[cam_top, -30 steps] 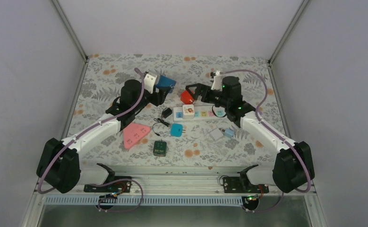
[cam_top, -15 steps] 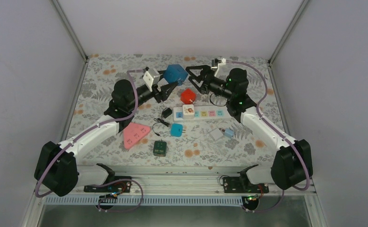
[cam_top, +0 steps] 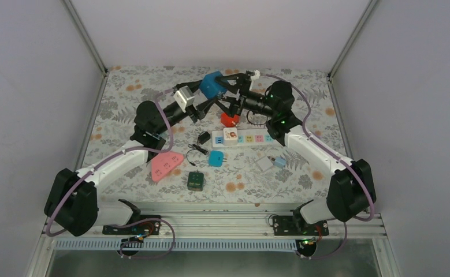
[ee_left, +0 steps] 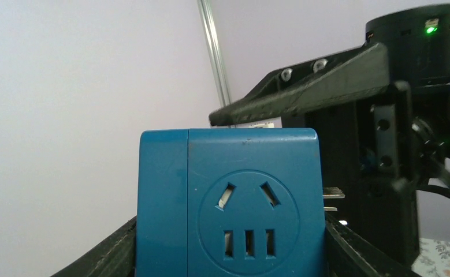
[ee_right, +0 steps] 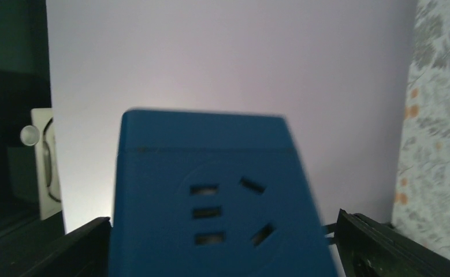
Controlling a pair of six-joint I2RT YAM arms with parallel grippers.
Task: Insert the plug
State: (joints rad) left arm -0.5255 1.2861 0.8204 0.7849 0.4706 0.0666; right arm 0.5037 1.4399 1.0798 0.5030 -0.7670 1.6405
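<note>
I should hold the blue cube with my right gripper while my left gripper takes it again at another angle, because the blue cube's metal prongs [ee_left: 333,193] stick out next to the end of my left gripper's finger.
A blue cube plug [cam_top: 212,85] with socket holes on its face hangs in the air over the back middle of the table. My left gripper [cam_top: 211,93] is shut on it; in the left wrist view the cube [ee_left: 245,213] fills the space between the jaws of that gripper [ee_left: 231,245], and its metal prongs [ee_left: 332,199] stick out to the right. My right gripper [cam_top: 225,91] is open and straddles the same cube [ee_right: 211,213] from the other side, its fingers [ee_right: 378,242] standing a little off it. The white power strip [cam_top: 244,138] lies on the table below.
A red cube [cam_top: 229,120] sits just behind the strip. In front of the strip lie a pink triangular socket [cam_top: 166,164], a teal plug [cam_top: 215,158], a dark green block [cam_top: 196,180] and a white and blue adapter [cam_top: 268,163], and a small black charger [cam_top: 204,138] lies at the strip's left end.
My left arm has carried the blue cube up and to the right. My right arm has swung up from the red cube, and its open jaws now stand around the blue cube.
</note>
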